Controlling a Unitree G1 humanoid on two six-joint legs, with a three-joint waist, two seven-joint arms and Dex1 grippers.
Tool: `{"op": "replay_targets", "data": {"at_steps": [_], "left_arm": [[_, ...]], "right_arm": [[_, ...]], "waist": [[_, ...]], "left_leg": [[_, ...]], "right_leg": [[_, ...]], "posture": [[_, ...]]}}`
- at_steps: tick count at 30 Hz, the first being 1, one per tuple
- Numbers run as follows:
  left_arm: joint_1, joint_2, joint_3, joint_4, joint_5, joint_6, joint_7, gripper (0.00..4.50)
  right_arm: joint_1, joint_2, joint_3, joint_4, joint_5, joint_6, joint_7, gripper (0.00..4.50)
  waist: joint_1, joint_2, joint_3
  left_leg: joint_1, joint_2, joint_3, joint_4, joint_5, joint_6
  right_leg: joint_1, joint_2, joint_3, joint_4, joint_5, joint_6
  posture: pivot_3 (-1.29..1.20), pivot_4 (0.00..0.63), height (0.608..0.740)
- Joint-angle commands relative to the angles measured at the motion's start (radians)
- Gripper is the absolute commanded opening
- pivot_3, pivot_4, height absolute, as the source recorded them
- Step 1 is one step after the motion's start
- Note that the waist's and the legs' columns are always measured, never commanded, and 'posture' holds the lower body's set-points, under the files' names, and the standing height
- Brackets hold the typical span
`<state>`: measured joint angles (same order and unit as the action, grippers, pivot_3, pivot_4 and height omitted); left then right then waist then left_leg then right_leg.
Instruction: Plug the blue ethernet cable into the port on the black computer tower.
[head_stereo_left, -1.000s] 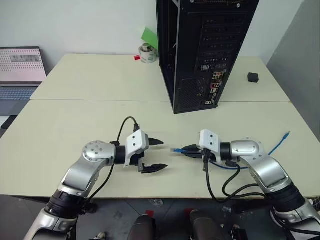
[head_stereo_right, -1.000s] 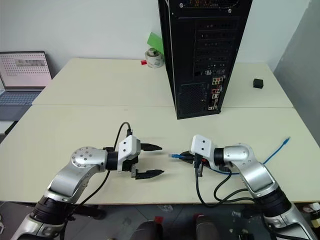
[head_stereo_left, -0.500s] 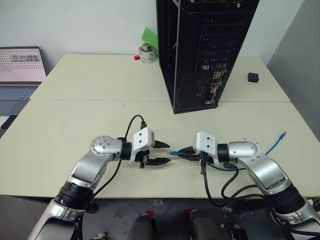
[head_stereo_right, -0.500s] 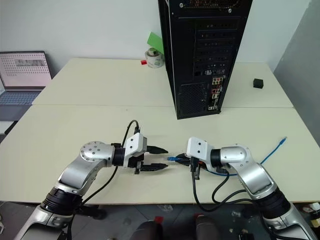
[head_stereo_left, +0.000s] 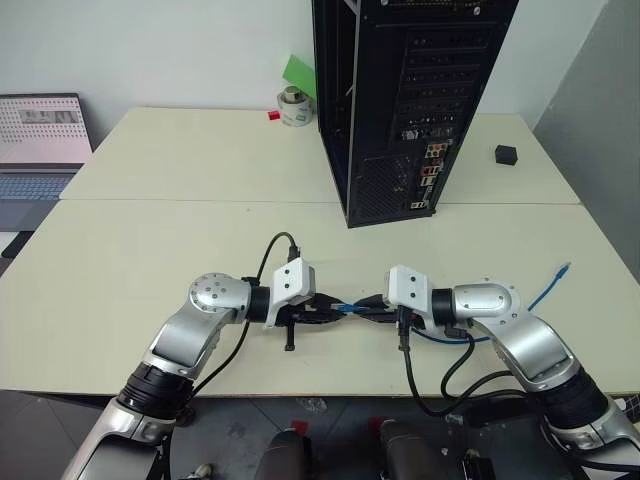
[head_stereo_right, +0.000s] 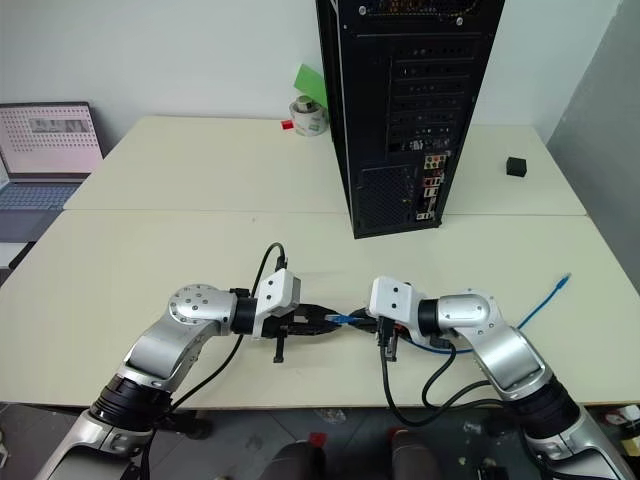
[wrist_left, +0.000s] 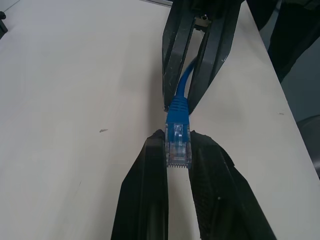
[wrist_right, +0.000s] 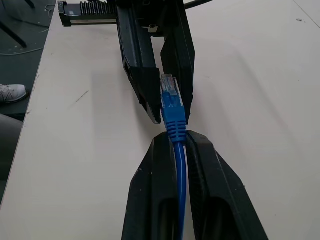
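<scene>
The plug's metal contacts (wrist_left: 178, 164) face up, the wrong way for the port, so my left gripper should turn the plug before my right gripper regrips the cord (wrist_right: 179, 150).
The blue ethernet cable (head_stereo_left: 545, 293) trails from the table's right side to the front middle. Just behind its plug (wrist_left: 177, 140), my right gripper (wrist_right: 177, 136) is shut on the cord. My left gripper (wrist_left: 178, 139) faces it tip to tip and is shut on the clear-bluish plug, a little above the table. The black computer tower (head_stereo_left: 400, 90) stands upright at the back middle, its rear panel facing me. The port lies among the coloured connectors (head_stereo_left: 428, 170) low on that panel, too small to single out.
A laptop (head_stereo_left: 40, 140) sits at the far left. A tape roll (head_stereo_left: 293, 108) and a green object (head_stereo_left: 300, 72) stand left of the tower, a small black cube (head_stereo_left: 506, 154) to its right. Both grippers are close to the table's front edge.
My left gripper moved right to the plug and closed its wide-open fingers on it. The right gripper kept its hold on the cable and moved a little left.
</scene>
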<state>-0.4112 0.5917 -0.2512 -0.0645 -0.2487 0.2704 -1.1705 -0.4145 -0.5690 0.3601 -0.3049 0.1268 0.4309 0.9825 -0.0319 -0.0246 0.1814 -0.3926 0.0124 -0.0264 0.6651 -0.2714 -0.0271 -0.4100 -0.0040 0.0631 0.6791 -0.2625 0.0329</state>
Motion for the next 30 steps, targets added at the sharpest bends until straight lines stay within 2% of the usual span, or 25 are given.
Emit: {"op": "replay_targets", "data": {"at_steps": [1,4,7,10,15,20,23,27,30], "left_arm": [[-0.01,0.008,0.007,-0.012,0.017,-0.046,0.0,0.32],[-0.006,0.006,0.008,-0.001,0.036,-0.097,0.003,0.32],[0.01,-0.002,0.022,-0.004,0.033,-0.186,-0.002,0.32],[0.018,-0.003,0.034,-0.005,0.059,-0.308,0.021,0.32],[0.048,-0.013,0.048,0.038,0.107,-0.524,0.065,0.32],[0.015,-0.044,0.075,0.218,0.263,-1.007,0.211,0.32],[-0.013,-0.055,0.102,0.317,0.367,-1.222,0.323,0.32],[-0.04,-0.057,0.125,0.386,0.47,-1.384,0.447,0.32],[-0.047,-0.054,0.134,0.403,0.519,-1.435,0.512,0.32]], "right_arm": [[-0.02,-0.012,0.005,-0.029,-0.001,-0.012,0.018,0.83],[-0.024,-0.02,-0.006,-0.029,0.006,-0.011,0.024,1.55],[-0.017,-0.073,-0.058,-0.059,0.05,0.019,0.064,2.24],[0.006,-0.12,-0.128,-0.098,0.13,0.087,0.084,3.08],[0.031,-0.109,-0.252,-0.154,0.323,0.28,0.053,4.29],[0.027,-0.016,-0.323,-0.166,0.472,0.438,-0.053,4.31],[0.014,0.044,-0.341,-0.16,0.537,0.5,-0.107,4.31],[0.003,0.108,-0.333,-0.148,0.58,0.545,-0.175,4.31],[-0.004,0.146,-0.329,-0.139,0.606,0.557,-0.206,4.31]], "waist": [[0.0,0.0,0.0],[0.0,0.0,0.0],[0.001,0.0,0.0],[0.002,0.0,0.0],[0.0,0.0,0.0],[0.001,0.0,0.0],[0.002,0.0,0.0],[0.002,0.0,0.0],[0.002,0.0,0.0]], "left_leg": [[0.0,0.0,0.0,0.0,0.0,0.0],[0.0,0.0,0.0,0.0,0.0,0.0],[0.0,0.0,0.0,0.0,0.0,0.0],[0.0,0.0,0.0,0.0,0.0,0.0],[0.0,0.0,0.0,0.0,0.0,0.0],[0.0,0.0,0.0,0.0,0.0,0.0],[0.0,0.0,0.0,0.0,0.0,0.0],[-0.001,0.0,0.0,0.0,0.0,0.0],[-0.001,0.0,0.0,0.0,0.0,0.0]], "right_leg": [[0.0,0.0,0.0,0.0,0.0,0.0],[0.0,0.0,0.0,0.0,0.0,0.0],[0.0,0.0,0.0,0.0,0.0,0.0],[0.0,-0.001,0.0,0.0,0.0,0.0],[0.0,-0.001,0.0,0.0,0.0,0.0],[0.0,-0.001,0.0,0.0,0.0,0.0],[0.0,-0.001,0.0,0.0,0.0,0.0],[0.0,-0.001,0.0,0.0,0.0,0.0],[0.0,-0.002,0.0,0.0,0.0,0.0]], "posture": [[0.0,0.15,0.74],[0.0,0.15,0.74],[0.0,0.15,0.74],[0.0,0.15,0.74],[0.0,0.15,0.74],[0.0,0.15,0.74],[0.0,0.15,0.74],[0.0,0.15,0.74],[0.0,0.15,0.74]]}}
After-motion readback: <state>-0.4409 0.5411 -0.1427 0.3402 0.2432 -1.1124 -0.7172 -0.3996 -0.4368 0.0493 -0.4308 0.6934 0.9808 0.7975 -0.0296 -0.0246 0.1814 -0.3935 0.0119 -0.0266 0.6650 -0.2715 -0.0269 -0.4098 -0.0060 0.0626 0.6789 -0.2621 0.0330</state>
